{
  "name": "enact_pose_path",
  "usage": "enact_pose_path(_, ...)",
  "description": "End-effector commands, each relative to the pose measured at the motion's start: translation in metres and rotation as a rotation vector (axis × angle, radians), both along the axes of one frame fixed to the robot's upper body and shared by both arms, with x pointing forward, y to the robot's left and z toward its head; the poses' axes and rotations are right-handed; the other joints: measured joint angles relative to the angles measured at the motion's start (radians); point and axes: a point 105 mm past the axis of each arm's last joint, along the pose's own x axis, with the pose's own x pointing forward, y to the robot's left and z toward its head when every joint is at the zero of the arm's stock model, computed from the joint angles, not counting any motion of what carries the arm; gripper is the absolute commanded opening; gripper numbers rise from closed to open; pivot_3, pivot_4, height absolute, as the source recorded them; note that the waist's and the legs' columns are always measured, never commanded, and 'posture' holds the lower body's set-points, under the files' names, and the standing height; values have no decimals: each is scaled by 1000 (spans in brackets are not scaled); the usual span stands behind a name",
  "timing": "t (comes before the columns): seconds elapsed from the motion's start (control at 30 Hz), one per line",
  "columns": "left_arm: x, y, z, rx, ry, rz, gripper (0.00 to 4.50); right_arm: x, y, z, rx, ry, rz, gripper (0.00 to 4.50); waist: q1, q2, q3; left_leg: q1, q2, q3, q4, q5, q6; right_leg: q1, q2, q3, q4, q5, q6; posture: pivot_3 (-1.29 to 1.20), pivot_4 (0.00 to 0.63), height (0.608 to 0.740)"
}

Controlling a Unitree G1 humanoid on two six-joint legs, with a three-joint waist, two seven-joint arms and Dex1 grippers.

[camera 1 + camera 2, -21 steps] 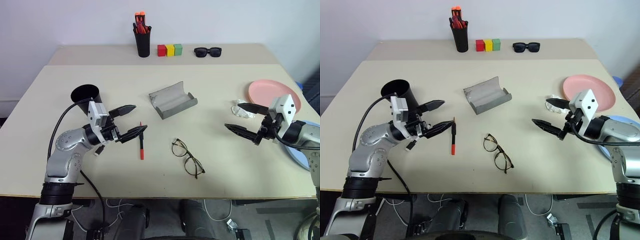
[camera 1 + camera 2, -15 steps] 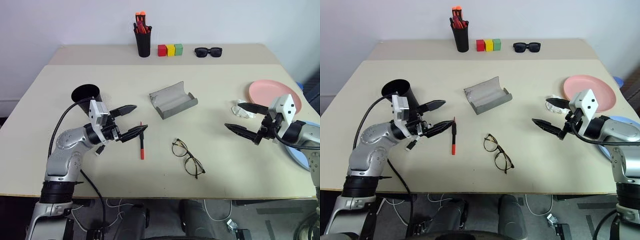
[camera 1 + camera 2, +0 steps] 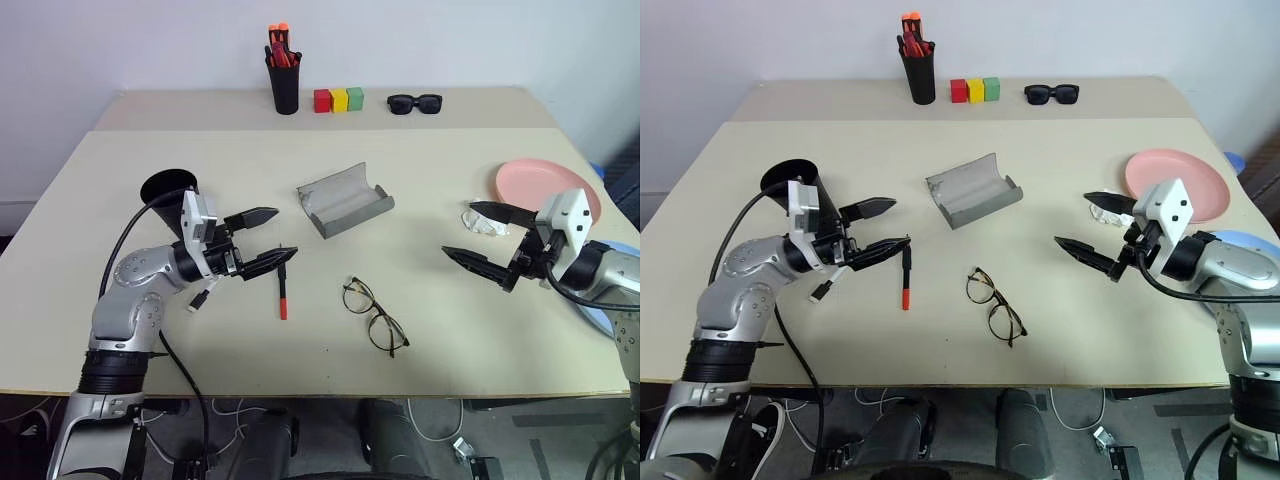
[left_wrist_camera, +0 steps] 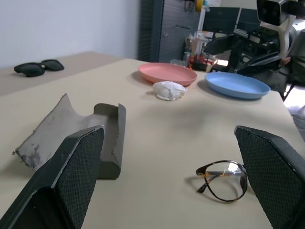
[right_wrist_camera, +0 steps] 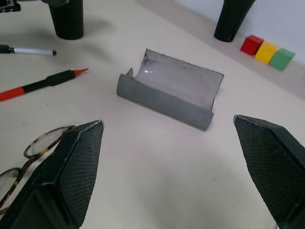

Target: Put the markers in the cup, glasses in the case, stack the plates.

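My gripper will lower the white marker [image 3: 198, 300] into the black cup, and the marker will sink out of sight below the cup's rim. The cup has a wide opening and deep, dark inside [image 3: 167, 184].
The red marker [image 3: 282, 300] with a black end lies on the table, its black end just under the lower finger of my left gripper [image 3: 285, 233], which is open and empty. Behind that arm stands the black cup [image 3: 168, 190]. The grey case [image 3: 345, 200] lies open at the table's middle, with the tortoiseshell-rimmed glasses [image 3: 375, 316] in front of it. My right gripper [image 3: 458, 230] hangs open and empty, pointing left, to the right of the glasses. The pink plate [image 3: 545, 185] lies behind that hand, and the blue plate [image 4: 237, 85] sits beside it, nearer the right edge.
A crumpled white paper [image 3: 482, 222] lies by the right gripper's far finger. On the back table stand a black holder of orange-tipped markers [image 3: 285, 85], three coloured blocks [image 3: 340, 99] and black sunglasses [image 3: 414, 102].
Both grippers have edged slightly toward the table's middle and stay open. Nothing on the table has moved.
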Motion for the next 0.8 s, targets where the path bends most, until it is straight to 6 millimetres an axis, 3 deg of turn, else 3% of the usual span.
enact_pose_path(0.03,-6,17,13,24,2,45,4500,0,16,8,7,-50,57,4461,0,0,0,0,0,0,-1,0,0,-1,0,1,0,0,0,0,150,740)
enact_pose_path(0.1,-11,28,13,40,23,59,4500,1,30,9,23,-52,89,4461,3,0,0,-1,1,0,-1,0,0,-2,1,1,0,0,0,0,150,740)
enact_pose_path(0.27,-22,37,13,89,68,98,4500,2,41,8,46,-55,131,4461,8,0,0,-1,1,1,-1,0,0,-2,1,2,0,0,0,0,150,740)
enact_pose_path(0.43,-26,63,15,157,236,276,4500,3,55,5,73,-45,190,4461,1,0,0,-1,2,1,-1,0,0,-3,2,2,0,0,0,0,150,740)
enact_pose_path(0.63,-32,99,-13,283,515,510,4500,6,64,0,99,-38,220,4461,2,1,1,0,3,3,-2,0,0,-4,4,4,1,0,-1,0,150,740)
enact_pose_path(0.8,-34,101,-22,374,621,566,4500,6,67,-2,102,-38,228,4461,6,0,1,-1,3,2,-2,0,0,-4,4,4,0,0,-1,0,150,740)
